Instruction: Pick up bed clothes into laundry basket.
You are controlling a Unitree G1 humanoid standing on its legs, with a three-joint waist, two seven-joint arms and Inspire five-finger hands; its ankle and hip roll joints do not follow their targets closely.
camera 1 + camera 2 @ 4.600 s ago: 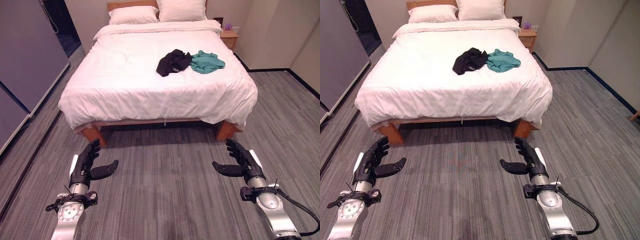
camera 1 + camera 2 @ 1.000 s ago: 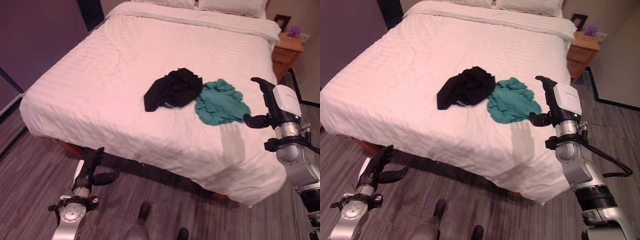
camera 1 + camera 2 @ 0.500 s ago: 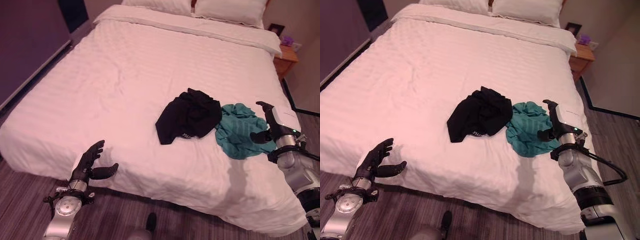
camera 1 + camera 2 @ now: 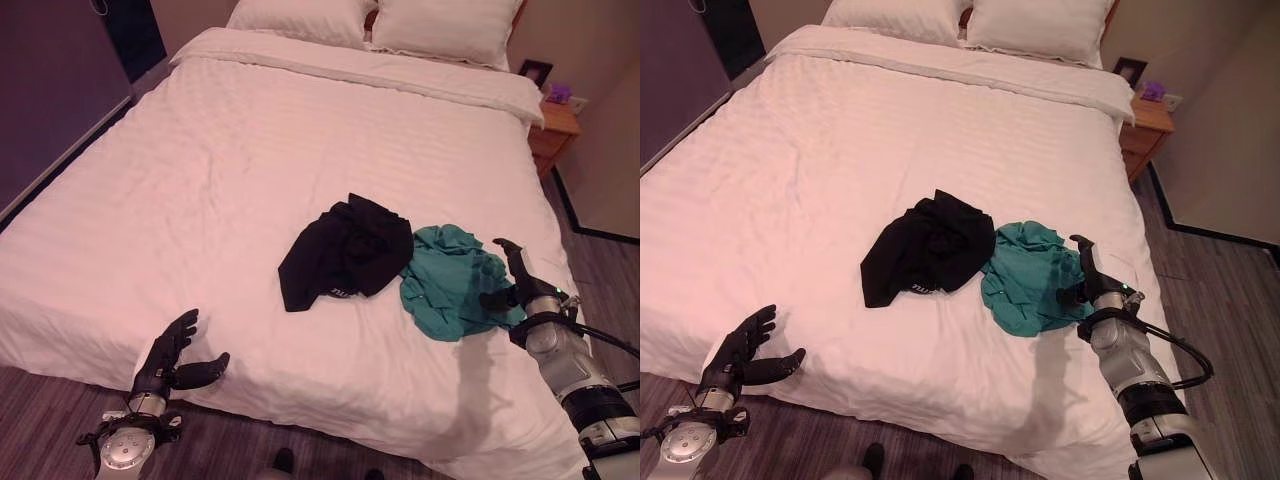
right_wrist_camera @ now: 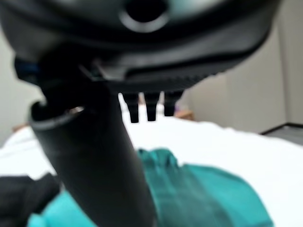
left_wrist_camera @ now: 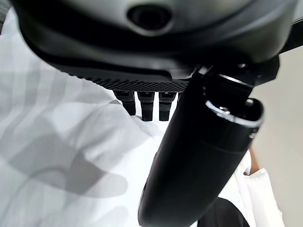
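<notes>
I expect the black garment (image 4: 350,245) to hang down long and show more of its print when I lift it, because white letters (image 4: 342,293) peek out of a crumpled fold.
Two garments lie on the white bed (image 4: 200,180): a crumpled black one (image 4: 345,250) near the middle and a teal one (image 4: 448,280) touching it on the right. My right hand (image 4: 507,283) hovers open at the teal garment's right edge, its thumb (image 5: 102,156) stretched over the teal cloth (image 5: 208,189) and fingers straight. My left hand (image 4: 165,362) is open too, low at the bed's near edge, far from both garments, with white sheet (image 6: 57,156) under it.
Two pillows (image 4: 400,28) lie at the head of the bed. A wooden nightstand (image 4: 553,120) stands at the far right by the wall. Grey plank floor (image 4: 40,420) runs along the bed's near side, and a dark wall panel (image 4: 50,90) rises at the left.
The camera has come closer to the bed. My right hand has moved to the teal garment's right edge. My left hand stays open near the bed's edge.
</notes>
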